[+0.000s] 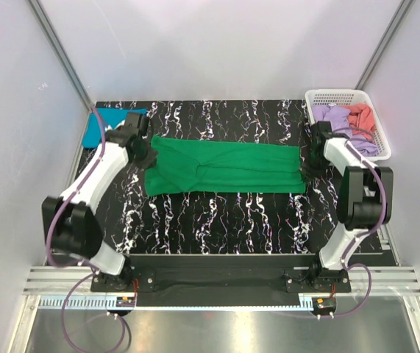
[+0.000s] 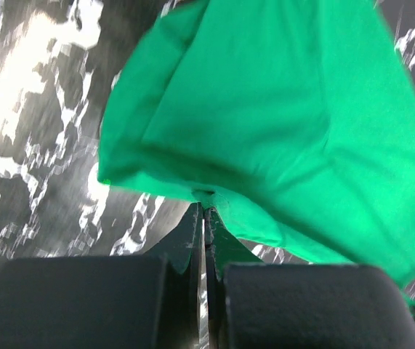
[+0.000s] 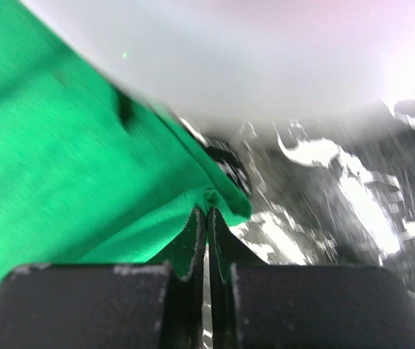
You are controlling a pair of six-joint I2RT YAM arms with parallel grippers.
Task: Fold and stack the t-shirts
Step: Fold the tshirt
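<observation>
Both of the robot's grippers are stretching opposite ends of the green t-shirt (image 1: 158, 167), so the left gripper keeps going toward its flat far edge (image 1: 161, 140) and lets go of the cloth there.
A bright green t-shirt (image 1: 224, 168) lies stretched out as a long band across the middle of the black marbled table (image 1: 217, 220). My left gripper (image 1: 145, 156) is shut on its left end; the left wrist view shows the green t-shirt (image 2: 280, 123) pinched at the tips of that left gripper (image 2: 205, 207). At the other end my right gripper (image 1: 311, 163) is shut on the cloth's right edge, and the right wrist view has the green t-shirt (image 3: 62, 174) bunched at the right gripper (image 3: 207, 207). A folded teal-blue t-shirt (image 1: 105, 125) lies at the back left.
A white lattice basket (image 1: 342, 97) at the back right holds a lilac shirt (image 1: 336, 116) and a coral shirt (image 1: 362, 116). Pale enclosure walls stand close on both sides and behind. The arm bases sit at the near table edge.
</observation>
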